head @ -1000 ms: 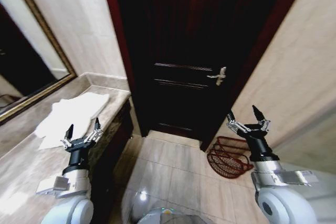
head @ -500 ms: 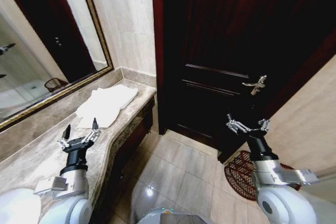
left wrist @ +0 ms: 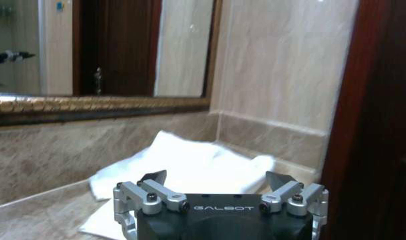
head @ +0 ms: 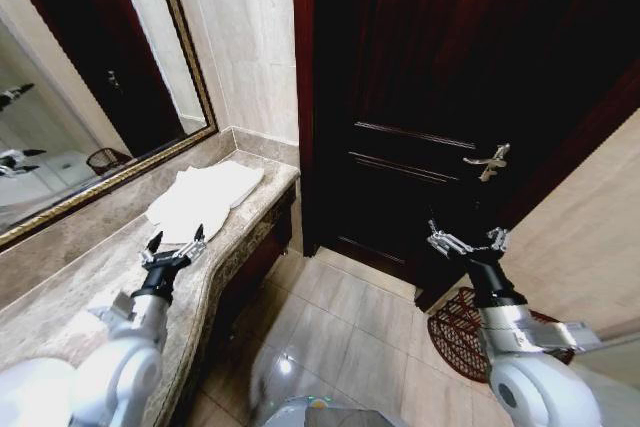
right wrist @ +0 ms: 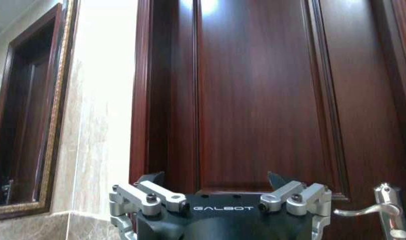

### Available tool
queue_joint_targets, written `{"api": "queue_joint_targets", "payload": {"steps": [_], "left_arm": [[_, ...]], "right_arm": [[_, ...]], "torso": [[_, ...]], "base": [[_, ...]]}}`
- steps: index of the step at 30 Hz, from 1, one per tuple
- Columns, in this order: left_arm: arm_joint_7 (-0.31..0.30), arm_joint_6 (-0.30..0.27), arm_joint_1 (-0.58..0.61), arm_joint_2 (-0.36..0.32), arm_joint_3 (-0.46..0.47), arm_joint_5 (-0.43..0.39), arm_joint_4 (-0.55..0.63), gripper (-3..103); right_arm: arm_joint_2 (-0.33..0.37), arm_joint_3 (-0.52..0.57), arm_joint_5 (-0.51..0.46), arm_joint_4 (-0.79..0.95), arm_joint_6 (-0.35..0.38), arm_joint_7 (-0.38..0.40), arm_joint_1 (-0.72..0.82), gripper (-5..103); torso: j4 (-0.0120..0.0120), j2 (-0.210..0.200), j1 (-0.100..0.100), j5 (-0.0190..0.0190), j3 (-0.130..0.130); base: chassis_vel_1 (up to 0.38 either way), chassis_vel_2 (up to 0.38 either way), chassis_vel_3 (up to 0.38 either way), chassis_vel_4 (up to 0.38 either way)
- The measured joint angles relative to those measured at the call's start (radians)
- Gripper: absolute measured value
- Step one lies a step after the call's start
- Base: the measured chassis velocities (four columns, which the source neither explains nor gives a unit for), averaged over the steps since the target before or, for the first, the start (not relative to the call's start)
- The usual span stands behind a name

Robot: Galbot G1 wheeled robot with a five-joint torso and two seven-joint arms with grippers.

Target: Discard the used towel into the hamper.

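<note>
I expect the white towel (head: 207, 199) to fall open and hang long and limp when I lift it, because it lies loosely rumpled with uneven edges (head: 156, 213).
A white folded towel (head: 205, 200) lies on the marble counter (head: 90, 297) near its far end, beside the door frame; it is also the white towel (left wrist: 189, 172) in the left wrist view. My left gripper (head: 175, 245) hovers open just short of the towel's near edge, fingers (left wrist: 153, 178) spread with nothing between them. The reddish-brown wire hamper (head: 458, 332) lies on the floor at the right, partly hidden behind my right arm. My right gripper (head: 465, 239) is held up open in front of the dark door, empty.
A dark wooden door (head: 450, 97) with a metal handle (head: 488, 161) stands ahead. A gold-framed mirror (head: 90, 87) hangs above the counter. Tiled floor (head: 340, 327) lies open between the counter and the hamper. A beige wall (head: 590, 217) closes the right side.
The head view swung left a second ago, bringing in more of the mirror and counter. Since half a second ago my left arm has reached forward toward the towel; the right arm has stayed put.
</note>
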State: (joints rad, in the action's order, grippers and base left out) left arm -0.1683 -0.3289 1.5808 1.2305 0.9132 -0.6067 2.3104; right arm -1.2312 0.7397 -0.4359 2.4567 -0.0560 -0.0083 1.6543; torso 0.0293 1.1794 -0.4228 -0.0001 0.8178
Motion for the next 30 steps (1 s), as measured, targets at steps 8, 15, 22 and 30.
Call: {"api": "queue_joint_targets", "payload": {"steps": [8,15,22,30], "left_arm": [[-0.039,-0.049,-0.167,-0.186,-0.017,-0.149,-0.223,98],[-0.023,-0.092,-0.376,-0.336,-0.097,-0.267,-0.443,97],[0.006,-0.125,-0.671,-0.397,-0.295,-0.353,-0.693,98],[-0.001,-0.118,-0.796,-0.368,-0.443,-0.336,-0.809,102]], "right_arm": [[0.000,-0.005,0.035,-0.017,0.000,-0.004,0.018,100],[-0.008,-0.009,0.066,-0.035,0.001,0.000,0.014,100],[-0.027,-0.022,0.103,-0.043,0.005,0.002,0.016,100],[-0.031,-0.009,0.107,-0.042,0.000,0.004,0.029,100]], "torso": [[-0.0001,0.000,0.000,-0.0002,0.000],[0.0003,0.000,0.000,-0.0003,0.000],[0.0002,0.000,0.000,0.0000,0.000],[0.0001,0.000,0.000,0.0000,0.000]], "base": [[0.000,0.000,0.000,0.000],[0.000,0.000,0.000,0.000],[0.000,0.000,0.000,0.000],[0.000,0.000,0.000,0.000]]}}
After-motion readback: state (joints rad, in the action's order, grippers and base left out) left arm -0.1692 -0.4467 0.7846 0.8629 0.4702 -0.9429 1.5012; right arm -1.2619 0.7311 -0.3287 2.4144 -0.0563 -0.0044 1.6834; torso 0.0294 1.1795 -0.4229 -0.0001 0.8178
